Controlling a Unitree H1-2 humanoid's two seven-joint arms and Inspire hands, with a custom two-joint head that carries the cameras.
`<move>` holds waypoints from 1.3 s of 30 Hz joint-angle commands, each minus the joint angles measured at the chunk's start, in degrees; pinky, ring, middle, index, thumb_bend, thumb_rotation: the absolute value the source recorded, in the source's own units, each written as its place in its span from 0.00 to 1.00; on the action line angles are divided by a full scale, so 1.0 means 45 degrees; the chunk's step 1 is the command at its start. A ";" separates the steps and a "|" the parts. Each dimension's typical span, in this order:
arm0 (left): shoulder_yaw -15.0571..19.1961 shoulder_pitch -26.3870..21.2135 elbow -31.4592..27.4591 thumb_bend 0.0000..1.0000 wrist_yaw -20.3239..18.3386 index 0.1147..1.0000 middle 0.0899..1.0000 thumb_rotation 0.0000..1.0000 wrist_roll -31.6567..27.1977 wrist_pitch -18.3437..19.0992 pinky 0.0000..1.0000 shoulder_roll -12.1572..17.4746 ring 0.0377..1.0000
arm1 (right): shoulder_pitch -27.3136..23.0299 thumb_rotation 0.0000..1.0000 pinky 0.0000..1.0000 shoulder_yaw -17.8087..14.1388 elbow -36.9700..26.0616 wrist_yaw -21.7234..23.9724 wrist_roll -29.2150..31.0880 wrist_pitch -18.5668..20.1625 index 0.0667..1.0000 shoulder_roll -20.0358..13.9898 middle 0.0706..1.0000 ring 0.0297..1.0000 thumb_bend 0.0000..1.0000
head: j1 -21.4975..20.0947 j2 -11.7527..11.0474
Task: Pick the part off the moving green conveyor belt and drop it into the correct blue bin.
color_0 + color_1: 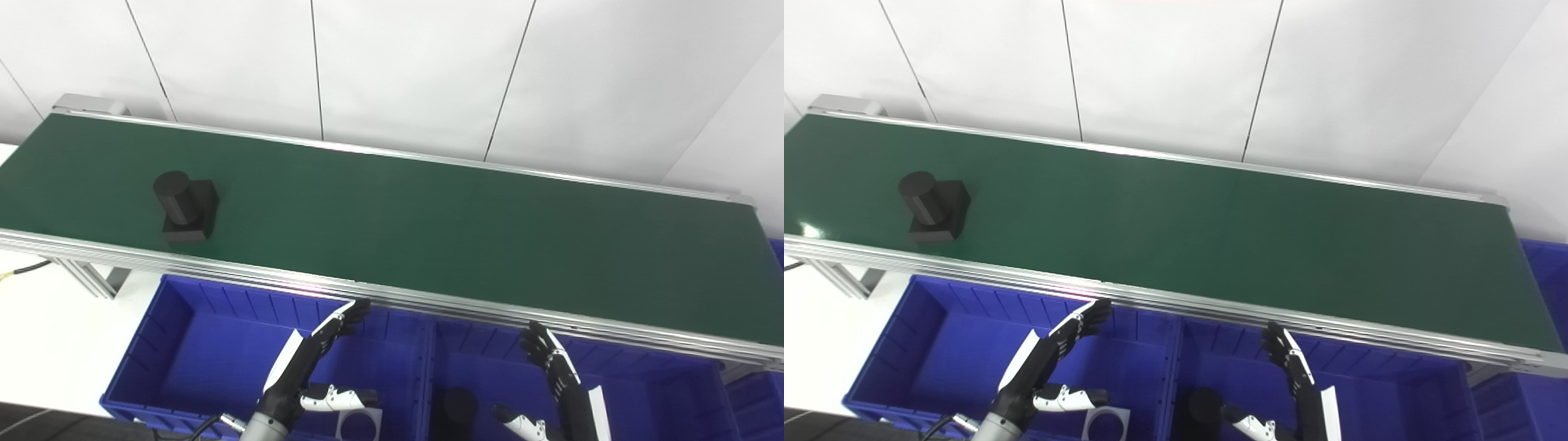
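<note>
My gripper is about to lift the black part's cylinder (pixel 179 199), which joins its square base (pixel 186 234) in matching black, so the base will come up together with the cylinder.
A black part (pixel 185 207), a cylinder standing on a square base, rides on the green conveyor belt (pixel 429 226) at its left end. My left hand (pixel 312 361) is open and empty, held over the left blue bin (pixel 184 343) just below the belt's near rail. My right hand (pixel 554 367) is open and empty over the middle blue bin (pixel 649 392). Both hands are well to the right of the part and below the belt.
The left bin holds a grey square plate with a round hole (pixel 361 424). The middle bin holds a black cylindrical part (pixel 456 409). Another blue bin (pixel 762 404) shows at the far right. A white wall runs behind the belt.
</note>
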 commanded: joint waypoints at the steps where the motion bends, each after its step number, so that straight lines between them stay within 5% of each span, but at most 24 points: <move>1: -0.0356 -0.0354 -0.0093 0.97 0.0742 0.86 0.87 0.54 0.0151 -0.0470 0.84 0.0211 0.87 | -0.0162 0.53 0.84 0.0030 -0.0215 -0.0136 -0.0040 -0.0661 0.88 -0.0082 0.84 0.84 0.89 | 0.0012 -0.0105; 21: -0.2557 -0.1197 0.0774 0.96 0.3063 0.87 0.89 0.51 -0.0072 -0.0470 0.86 0.1154 0.89 | -0.0305 0.48 0.84 0.0394 -0.0020 -0.0591 0.0190 -0.0661 0.87 -0.0218 0.84 0.84 0.89 | -0.0226 -0.1365; 39: -0.3367 -0.1645 0.1245 0.98 0.4132 0.85 0.88 0.55 0.0279 -0.0470 0.82 0.1280 0.86 | -0.1894 0.52 0.79 -0.0540 -0.1832 0.0185 0.0125 -0.0660 0.85 -0.0251 0.83 0.81 1.00 | -0.0421 -0.1631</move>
